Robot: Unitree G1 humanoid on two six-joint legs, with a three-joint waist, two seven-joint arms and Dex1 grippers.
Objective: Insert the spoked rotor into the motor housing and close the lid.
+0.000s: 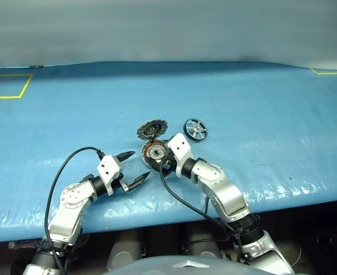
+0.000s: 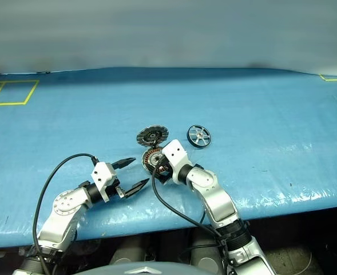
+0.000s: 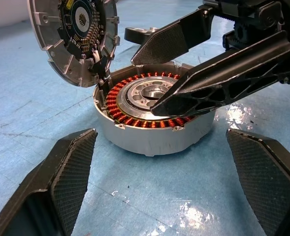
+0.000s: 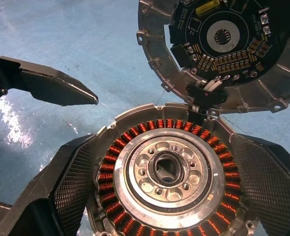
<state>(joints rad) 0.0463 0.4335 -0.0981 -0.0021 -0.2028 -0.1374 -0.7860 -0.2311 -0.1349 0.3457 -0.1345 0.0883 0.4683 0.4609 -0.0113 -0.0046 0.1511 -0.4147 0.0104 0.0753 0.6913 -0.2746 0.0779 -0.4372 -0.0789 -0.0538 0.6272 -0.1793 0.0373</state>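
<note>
I expect the coppery windings to still show through when I put the spoked rotor (image 1: 195, 130) into the motor housing, since the rotor has open gaps (image 1: 201, 127) between its spokes.
The motor housing (image 1: 154, 151) lies on the blue table with its coppery windings (image 4: 110, 162) and silver centre facing up. Its lid (image 1: 151, 129) stands tilted open behind it on a hinge, circuit board facing forward. To the right, apart from both, lies the spoked rotor (image 1: 195, 129). My right gripper (image 4: 164, 142) is open, one finger (image 4: 71, 182) on either side of the housing. My left gripper (image 1: 138, 164) is open and empty just left of the housing, pointing at it.
The blue sheet (image 1: 260, 114) covers the whole table, whose front edge (image 1: 282, 197) runs just below my arms. Yellow tape squares mark the far left (image 1: 8, 86) and far right (image 1: 331, 71) corners. Black cables loop from both wrists.
</note>
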